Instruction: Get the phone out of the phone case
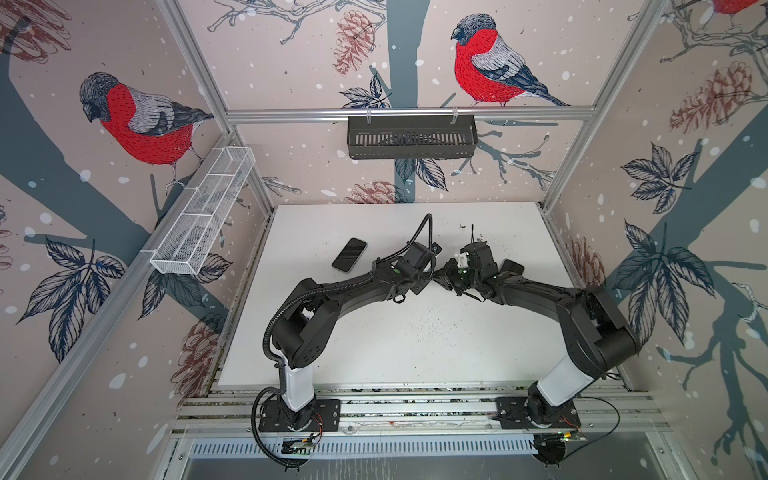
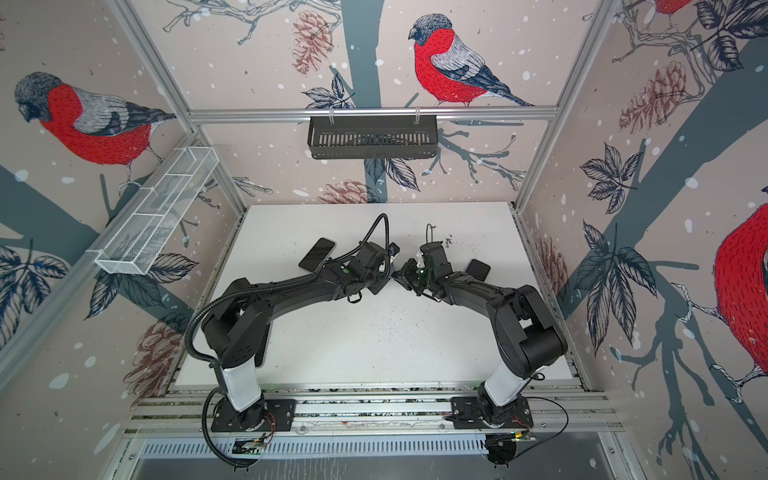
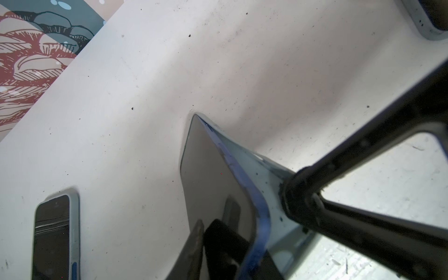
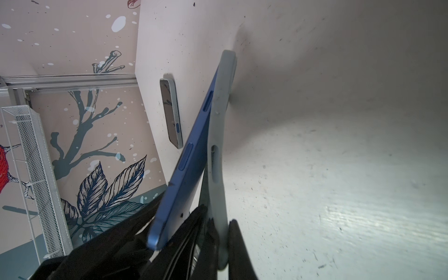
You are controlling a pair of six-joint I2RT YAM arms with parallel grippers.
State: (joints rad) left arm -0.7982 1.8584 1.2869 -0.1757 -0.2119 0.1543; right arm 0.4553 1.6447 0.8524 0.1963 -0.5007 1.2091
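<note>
The tilted phone's far end (image 4: pixel 223 70) is still in the case. Next, my left gripper pulls the phone all the way out and puts it down next to the case (image 3: pixel 140 186).
The blue phone (image 4: pixel 189 157) is tilted partly out of its pale translucent phone case (image 4: pixel 219 135), held above the table between both arms. My right gripper (image 4: pixel 223 242) is shut on the case's edge, one dark finger on each side. My left gripper (image 3: pixel 242 252) is shut on the phone (image 3: pixel 211 174): a black pad lies on the screen and the other finger sits behind the blue rim. The case (image 3: pixel 266 169) peels away from that rim. In both top views the two grippers (image 1: pixel 436 276) (image 1: pixel 453 270) meet at mid-table and hide the phone.
Another cased phone (image 1: pixel 349 254) (image 3: pixel 57 235) lies screen-up on the white table (image 1: pixel 374 332) to the left of the arms. A dark phone-like object (image 1: pixel 512 267) lies behind the right arm. A white mesh basket (image 1: pixel 199 216) and a black basket (image 1: pixel 411 137) hang on the walls.
</note>
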